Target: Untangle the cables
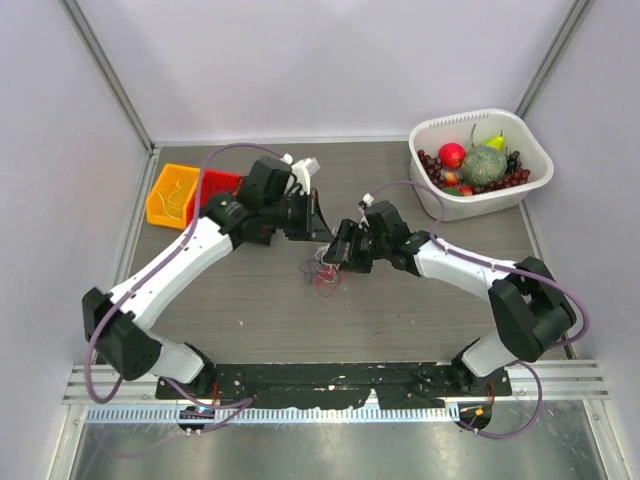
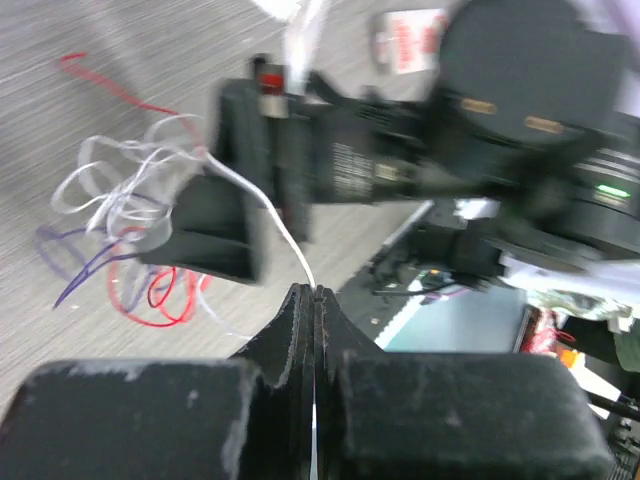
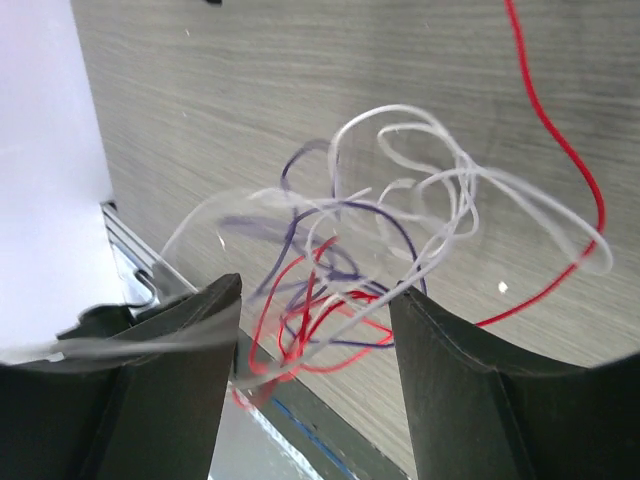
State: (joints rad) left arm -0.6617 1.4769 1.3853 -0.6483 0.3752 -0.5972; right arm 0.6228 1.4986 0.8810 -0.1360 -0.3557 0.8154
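Observation:
The white wire runs from my left gripper into the tangle (image 1: pixel 323 273), so my left gripper should pull the wire free before it lays the wire in the orange bin (image 1: pixel 171 194).
The cables (image 1: pixel 322 275) are a loose tangle of thin red, white and purple wires on the grey wood table (image 1: pixel 400 320), between the two arms. My left gripper (image 1: pixel 320 230) is shut on a white wire; in the left wrist view that wire (image 2: pixel 270 215) runs from the closed fingertips (image 2: pixel 313 292) up to the tangle (image 2: pixel 130 230). My right gripper (image 1: pixel 338 255) stands open just above the tangle. In the right wrist view, strands of the cables (image 3: pixel 350 260) hang between its spread fingers (image 3: pixel 317 290), and a white strand lies across the left finger (image 3: pixel 170 340).
A white basket (image 1: pixel 530 140) with fruit stands at the back right. An orange bin (image 1: pixel 172 195) and a red bin (image 1: pixel 222 183) sit at the back left. White walls close in the table on three sides.

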